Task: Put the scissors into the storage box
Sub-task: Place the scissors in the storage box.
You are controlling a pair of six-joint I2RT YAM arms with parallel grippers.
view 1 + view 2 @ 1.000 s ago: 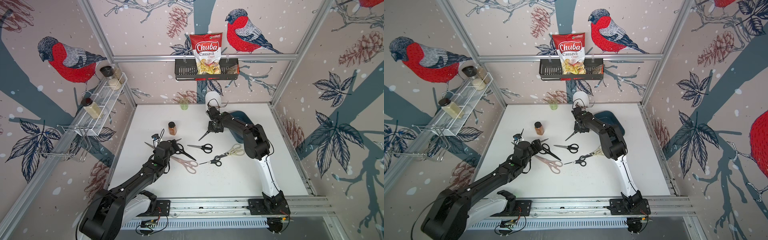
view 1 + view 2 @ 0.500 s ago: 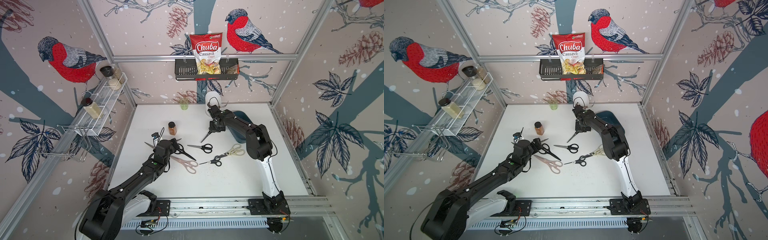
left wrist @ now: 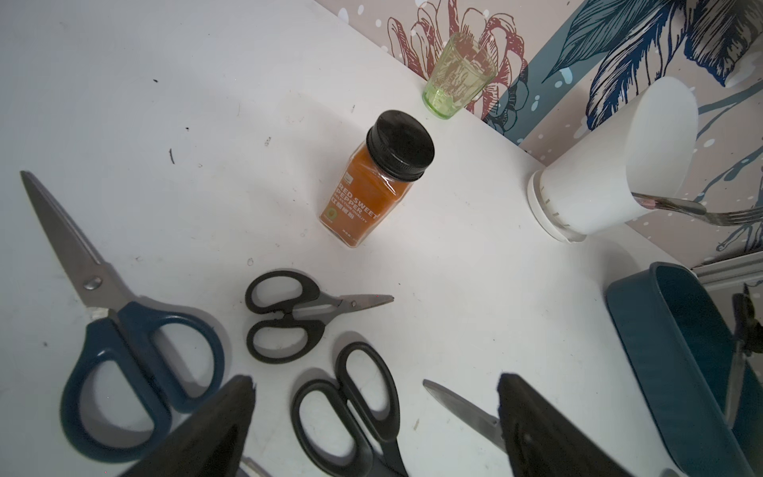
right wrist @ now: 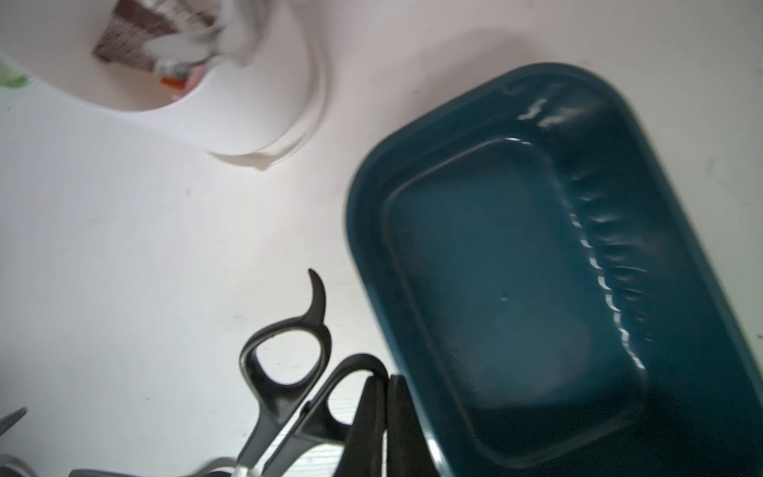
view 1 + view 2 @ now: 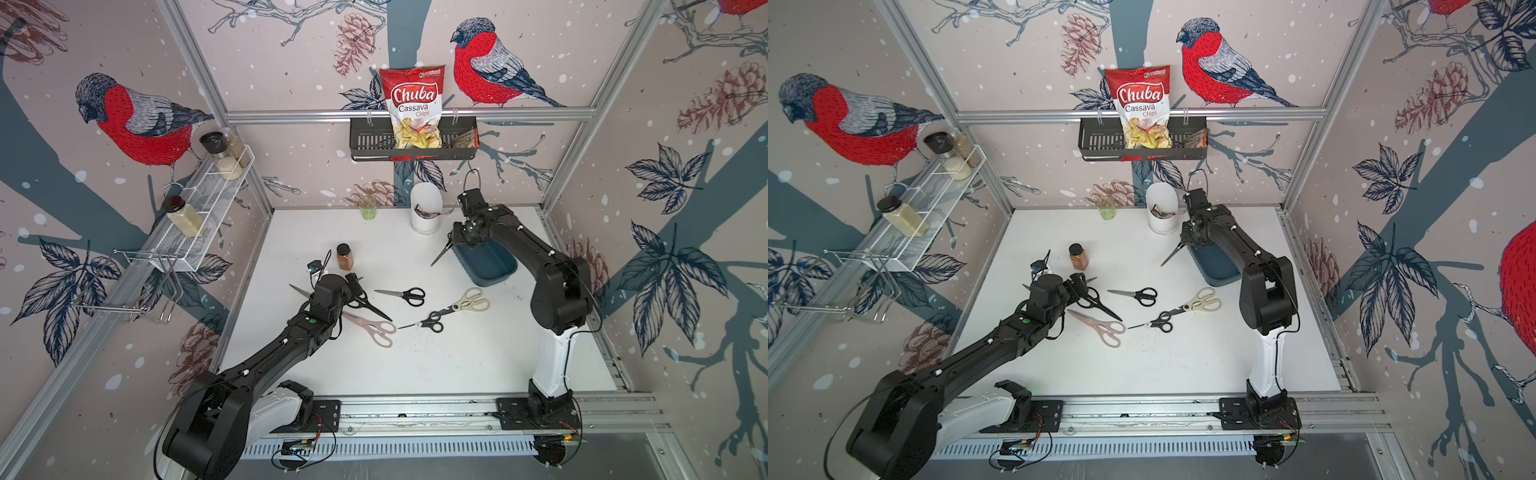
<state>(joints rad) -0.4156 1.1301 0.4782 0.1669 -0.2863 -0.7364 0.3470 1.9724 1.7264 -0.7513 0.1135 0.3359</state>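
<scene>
I should use my right gripper to swing the blades over the storage box's rim and lower the scissors inside, because the grey-black-handled scissors' blades slant outside that rim.
My right gripper is shut on one handle loop of a grey-black-handled pair of scissors. It hangs tilted, blades pointing down-left, at the near-left rim of the teal storage box, which holds nothing. My left gripper stands open just above the handles of a large black pair. On the table lie a black pair, a cream pair, a small black pair, a pink pair and a blue-handled pair.
An orange spice jar stands behind my left gripper. A green glass and a white utensil holder stand at the back wall, the holder close to the box. A black basket with a chips bag hangs above.
My right gripper has carried its scissors to the right and back, up to the storage box's rim. The left arm has hardly moved.
</scene>
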